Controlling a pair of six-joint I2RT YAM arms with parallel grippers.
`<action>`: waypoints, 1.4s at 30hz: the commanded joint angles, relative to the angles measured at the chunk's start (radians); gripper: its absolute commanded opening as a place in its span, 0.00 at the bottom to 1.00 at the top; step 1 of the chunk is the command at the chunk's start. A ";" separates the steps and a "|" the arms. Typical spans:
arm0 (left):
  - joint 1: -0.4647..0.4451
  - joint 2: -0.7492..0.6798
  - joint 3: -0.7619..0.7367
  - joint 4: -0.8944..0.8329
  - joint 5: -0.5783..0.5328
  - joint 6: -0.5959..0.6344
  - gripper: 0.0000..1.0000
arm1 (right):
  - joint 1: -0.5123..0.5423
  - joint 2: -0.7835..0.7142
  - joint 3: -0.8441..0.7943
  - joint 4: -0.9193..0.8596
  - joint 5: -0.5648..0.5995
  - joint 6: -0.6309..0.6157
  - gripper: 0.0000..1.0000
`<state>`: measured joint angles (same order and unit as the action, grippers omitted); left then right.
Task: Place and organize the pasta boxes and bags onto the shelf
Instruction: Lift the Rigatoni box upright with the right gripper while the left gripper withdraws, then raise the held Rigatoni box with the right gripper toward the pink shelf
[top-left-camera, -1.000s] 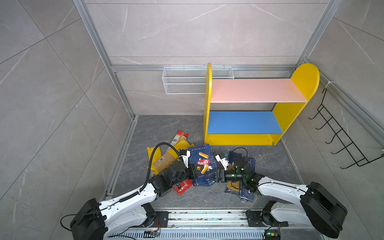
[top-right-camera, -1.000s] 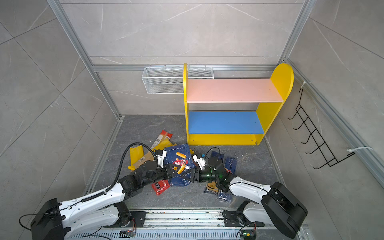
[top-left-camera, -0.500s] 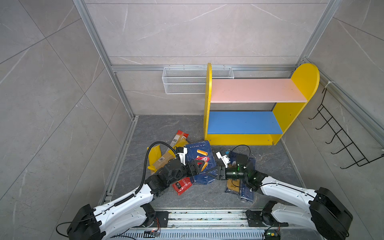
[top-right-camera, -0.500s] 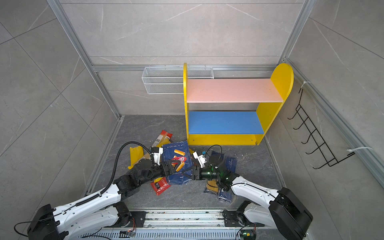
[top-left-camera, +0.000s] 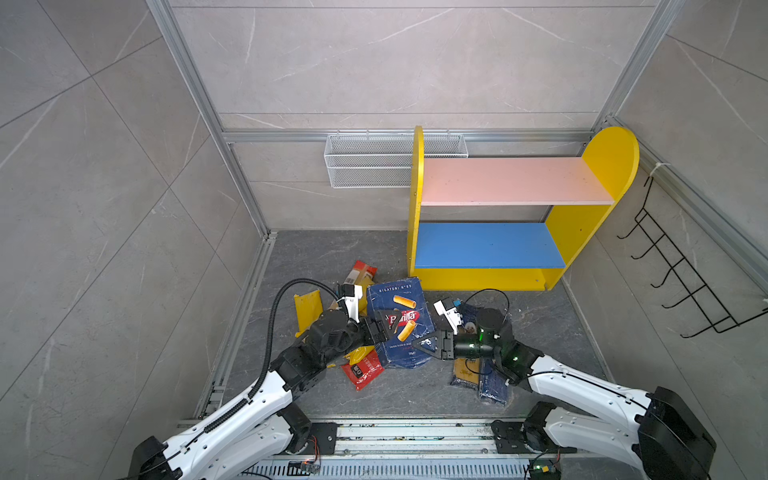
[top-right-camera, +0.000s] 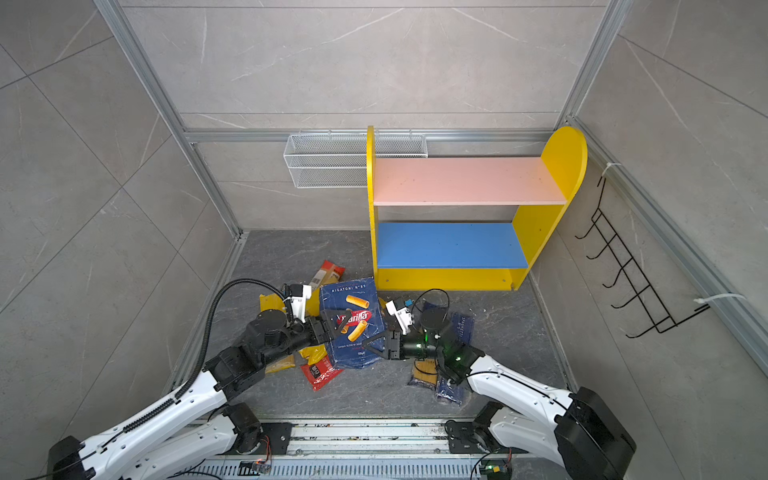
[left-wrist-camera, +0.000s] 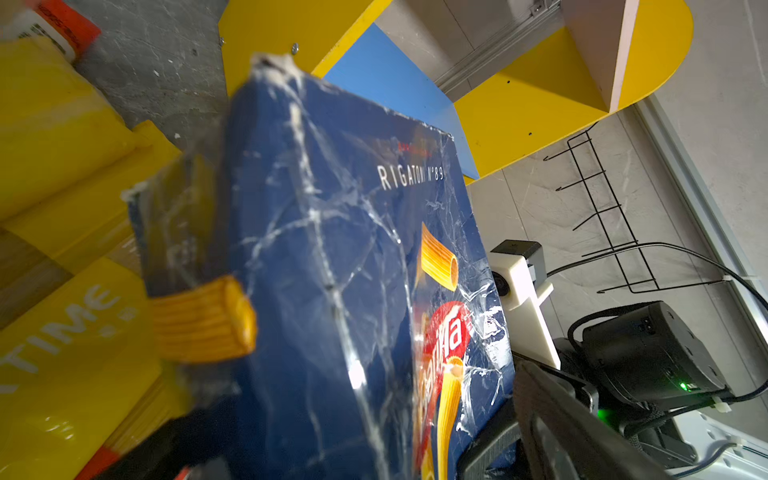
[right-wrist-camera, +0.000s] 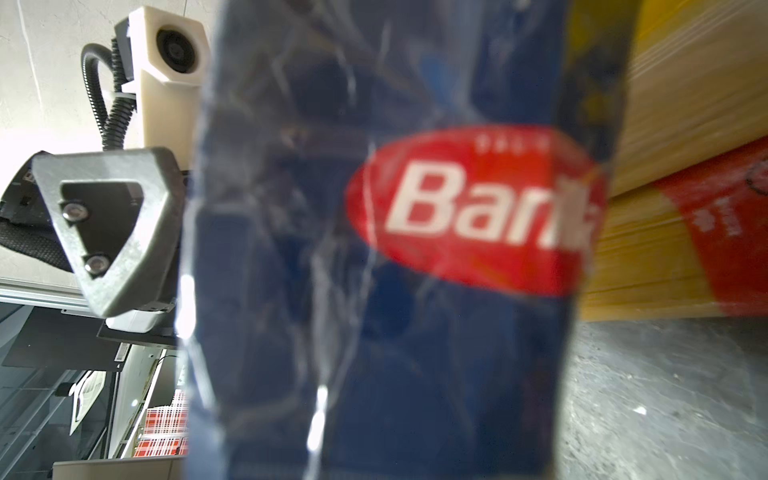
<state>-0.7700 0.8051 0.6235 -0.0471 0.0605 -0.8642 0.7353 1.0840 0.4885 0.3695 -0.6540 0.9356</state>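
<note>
The Barilla box (top-left-camera: 375, 307) is between my left gripper's open fingers, so next my left gripper moves back out of the way before my right gripper carries the box to the pink board (top-left-camera: 560, 179).
The wide blue Barilla rigatoni pasta box (top-left-camera: 401, 307) (top-right-camera: 353, 305) stands tilted up off the floor between both arms. My right gripper (top-left-camera: 426, 344) (top-right-camera: 376, 345) is shut on its right edge; the box's narrow side (right-wrist-camera: 395, 249) fills the right wrist view. My left gripper (top-left-camera: 380, 328) (top-right-camera: 330, 326) is open, its jaws straddling the box's left edge, one finger (left-wrist-camera: 552, 419) beside the front face (left-wrist-camera: 332, 249). Yellow bags (top-left-camera: 307, 307) (left-wrist-camera: 62, 332) and red-ended bags (top-left-camera: 361, 272) (top-left-camera: 363, 370) lie left of the box. The shelf (top-left-camera: 515, 180) stands behind, both boards bare.
A narrow blue pack (top-left-camera: 492, 386) and a clear spaghetti bag (top-left-camera: 465, 374) lie under my right arm. On the back wall hangs a white wire basket (top-left-camera: 370, 162). A black hook rack (top-left-camera: 673, 270) hangs on the right wall. Bare floor lies before the shelf.
My left gripper went from shut to open and let go of the wide box. My right gripper closed onto the box's other edge. The box tipped up slightly.
</note>
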 joint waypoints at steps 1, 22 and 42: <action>0.019 -0.064 0.086 -0.059 -0.047 0.085 1.00 | 0.009 -0.041 0.061 0.029 -0.009 -0.006 0.29; 0.276 -0.058 0.209 -0.312 0.056 0.211 1.00 | -0.030 -0.329 0.201 -0.454 0.123 -0.137 0.28; 0.293 0.132 0.311 -0.207 0.186 0.221 1.00 | -0.272 -0.263 0.745 -0.974 0.139 -0.299 0.28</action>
<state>-0.4820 0.9237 0.8879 -0.3134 0.1963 -0.6720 0.4805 0.8246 1.1065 -0.6765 -0.4824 0.7120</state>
